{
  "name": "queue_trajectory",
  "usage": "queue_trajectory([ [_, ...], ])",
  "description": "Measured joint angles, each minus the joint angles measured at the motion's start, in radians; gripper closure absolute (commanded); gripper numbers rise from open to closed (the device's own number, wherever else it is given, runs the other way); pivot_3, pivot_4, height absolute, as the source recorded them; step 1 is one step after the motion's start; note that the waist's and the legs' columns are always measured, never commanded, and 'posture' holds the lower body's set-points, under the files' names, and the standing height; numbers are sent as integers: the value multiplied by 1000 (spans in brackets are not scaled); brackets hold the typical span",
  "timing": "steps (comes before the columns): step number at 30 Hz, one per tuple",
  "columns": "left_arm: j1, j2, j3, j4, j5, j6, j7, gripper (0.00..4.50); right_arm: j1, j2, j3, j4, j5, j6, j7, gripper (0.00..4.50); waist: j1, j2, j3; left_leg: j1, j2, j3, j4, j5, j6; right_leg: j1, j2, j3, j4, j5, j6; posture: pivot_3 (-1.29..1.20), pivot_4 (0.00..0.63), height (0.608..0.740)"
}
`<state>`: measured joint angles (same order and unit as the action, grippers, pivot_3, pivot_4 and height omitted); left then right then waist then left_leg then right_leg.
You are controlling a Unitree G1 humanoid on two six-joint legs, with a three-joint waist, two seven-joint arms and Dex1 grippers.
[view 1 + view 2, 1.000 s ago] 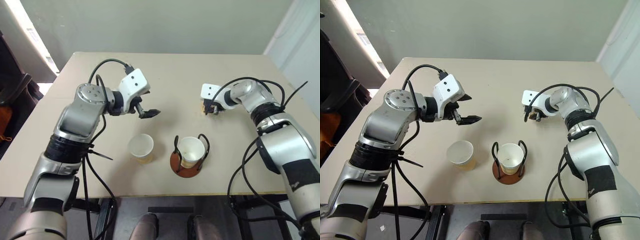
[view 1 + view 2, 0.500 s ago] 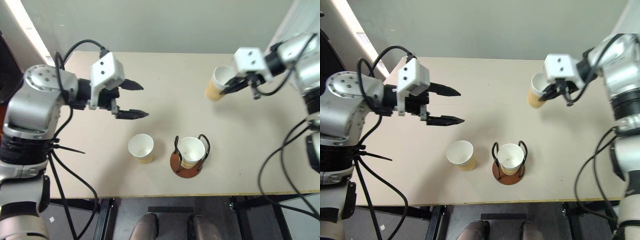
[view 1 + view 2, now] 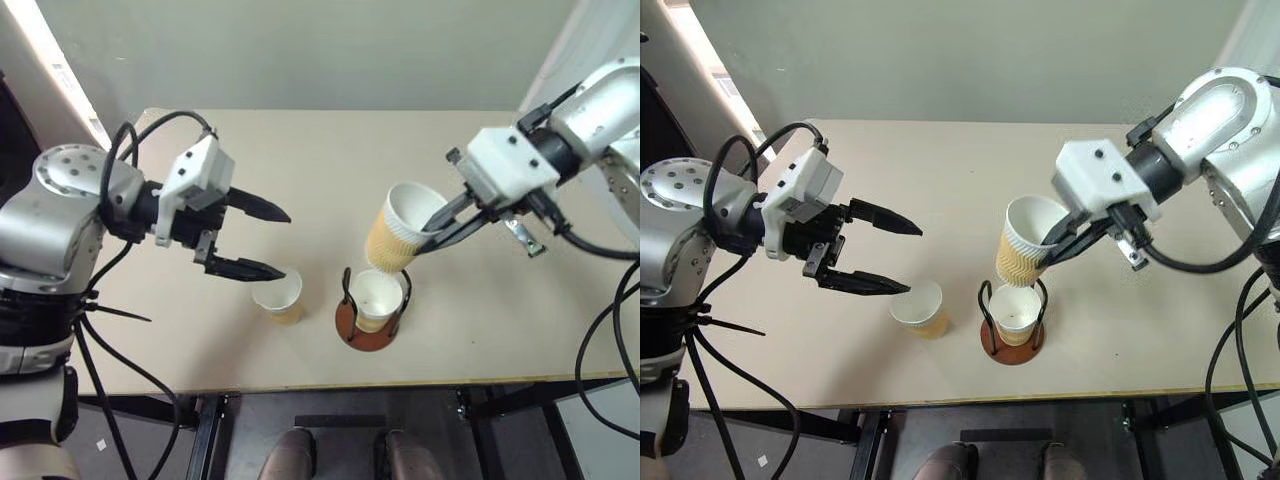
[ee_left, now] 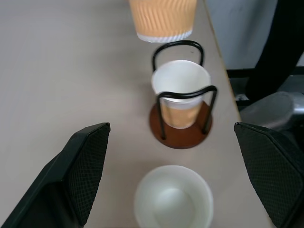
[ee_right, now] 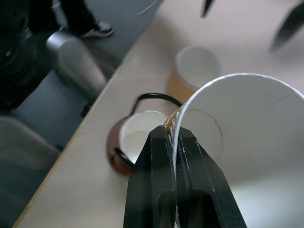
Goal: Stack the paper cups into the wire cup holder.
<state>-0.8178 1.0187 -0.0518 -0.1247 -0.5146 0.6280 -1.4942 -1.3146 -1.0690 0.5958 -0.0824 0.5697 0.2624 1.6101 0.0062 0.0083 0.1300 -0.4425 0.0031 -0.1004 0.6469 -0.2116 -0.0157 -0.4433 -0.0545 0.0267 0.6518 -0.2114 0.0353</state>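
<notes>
The held cup's bottom (image 3: pixel 388 262) faces the opening of the holder's cup (image 3: pixel 377 293), so I keep moving the held cup down with my right gripper until one cup sits inside the other, then let go.
My right gripper (image 3: pixel 432 226) is shut on the rim of a tilted paper cup (image 3: pixel 398 238), tan and ribbed outside. It hangs just above the wire cup holder (image 3: pixel 366 326), a brown disc with black wire loops near the table's front edge. A second cup (image 3: pixel 377 298) stands inside the holder. A third cup (image 3: pixel 279 297) stands upright on the table just left of the holder. My left gripper (image 3: pixel 280 243) is open and empty, hovering above and left of that loose cup. In the right wrist view the fingers (image 5: pixel 161 156) pinch the cup wall (image 5: pixel 247 142).
The beige table (image 3: pixel 330 150) has bare room behind and to the right of the holder. Its front edge runs just below the holder. A wall stands behind the table, and dark furniture sits off its left side.
My right gripper closed on the cup, lifted it from the table behind the holder and carried it nearer, to above the holder. My left arm drew back, its open gripper now by the loose cup.
</notes>
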Motion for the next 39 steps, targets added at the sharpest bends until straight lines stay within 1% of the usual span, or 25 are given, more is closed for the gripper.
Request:
queue_trajectory([
  [5, 22, 8, 0, -19, 0, 0, 19, 0, 14, 26, 39, -15, -53, -32, 0, 4445, -2, 0, 0, 3, 0, 0, 0, 3, 1, 3, 0, 0, 0, 3, -5, 0, 150, 740],
  [10, 53, 18, 1, -40, -1, 1, 37, 0, 14, 88, 66, 17, -139, -93, 0, 4445, -5, 0, 0, 5, 0, 0, 0, 4, 2, 3, 0, 0, 1, 3, -5, 0, 150, 740],
  [14, 63, 21, 1, -57, -4, 4, 45, 0, 14, 105, 91, 45, -199, -150, 0, 4445, -5, 0, 0, 4, 0, 0, 0, 4, 2, 3, 0, 0, 1, 3, -5, 0, 150, 740],
  [19, 83, 24, 1, -72, -9, 13, 63, 0, 10, 101, 102, 46, -202, -185, 0, 4445, -5, 0, 0, 3, 0, 0, -1, 4, 2, 3, 0, 0, -1, 3, -5, 0, 150, 740],
  [22, 85, 25, 2, -74, -14, 16, 75, 0, 6, 91, 133, 39, -195, -194, 0, 4445, -5, 0, 0, 3, 0, 0, -1, 4, 2, 3, 0, 0, -1, 3, -5, 0, 150, 740],
  [25, 93, 26, 6, -75, -15, 20, 86, 0, 5, 88, 151, 38, -181, -201, 0, 3902, -5, 0, 0, 4, 0, 0, -1, 4, 2, 3, 0, 0, -1, 3, -5, 0, 150, 740],
  [29, 105, 32, 7, -83, -21, 28, 93, 0, 4, 81, 169, 35, -166, -205, 0, 2597, -5, 0, 0, 3, 0, 0, -1, 4, 2, 3, 0, 0, -1, 3, -5, 0, 150, 740],
  [36, 103, 43, 5, -85, -17, 24, 95, 0, 4, 94, 171, 50, -165, -202, 0, 152, -5, 0, 0, 4, 0, 0, -1, 4, 2, 3, 0, 0, -1, 3, -5, 0, 150, 740],
  [37, 98, 48, -3, -74, -3, 15, 89, 0, 5, 109, 161, 65, -171, -194, 0, 68, -5, 0, 0, 4, 0, 0, -1, 4, 2, 3, 0, 0, 0, 3, -5, 0, 150, 740],
  [39, 73, 58, -31, -23, 36, -20, 70, 0, 5, 156, 115, 120, -192, -155, -14, 68, -5, 0, 0, 4, 0, 0, 0, 4, 1, 3, 0, 0, 1, 3, -6, 0, 150, 740],
])
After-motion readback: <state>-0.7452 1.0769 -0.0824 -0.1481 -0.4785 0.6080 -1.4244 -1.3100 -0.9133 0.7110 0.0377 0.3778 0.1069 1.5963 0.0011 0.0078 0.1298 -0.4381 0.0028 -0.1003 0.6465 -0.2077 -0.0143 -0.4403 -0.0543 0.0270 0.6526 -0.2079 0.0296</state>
